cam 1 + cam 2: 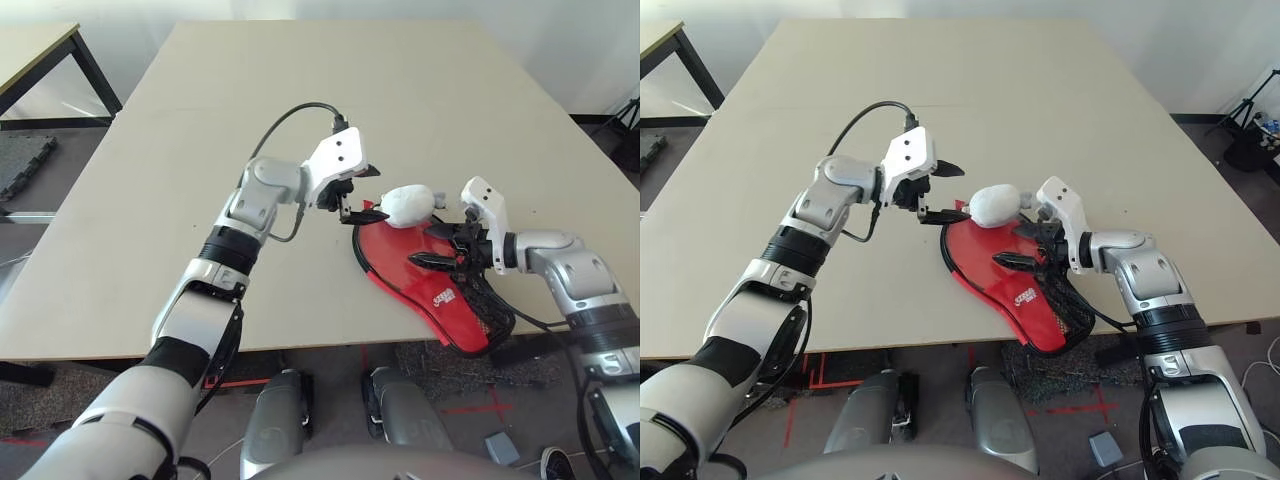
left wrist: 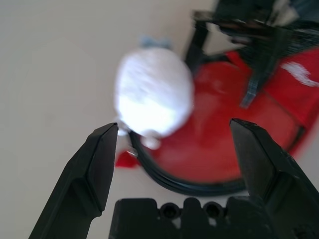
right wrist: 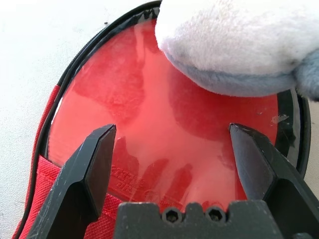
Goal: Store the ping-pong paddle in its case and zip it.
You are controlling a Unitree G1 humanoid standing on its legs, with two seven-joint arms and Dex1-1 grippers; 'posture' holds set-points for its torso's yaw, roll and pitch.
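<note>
My gripper is about to pull the white plush toy, which sits on the black trim edging the red case, so I expect the plush toy to pull the zipper along the case's edge.
The red case lies flat near the table's front right edge, its black mesh pocket at the narrow end. The ping-pong paddle lies inside it; its glossy red face shows within the black trim, and its handle is hidden. A white plush toy rests on the round end of the case. My left gripper is open just left of the plush toy, holding nothing. My right gripper is open and hovers low over the paddle's face, beside the plush toy.
The pale table stretches wide behind and to the left of the case. The case's narrow end reaches the front edge. A second table stands at the far left, across a gap of floor.
</note>
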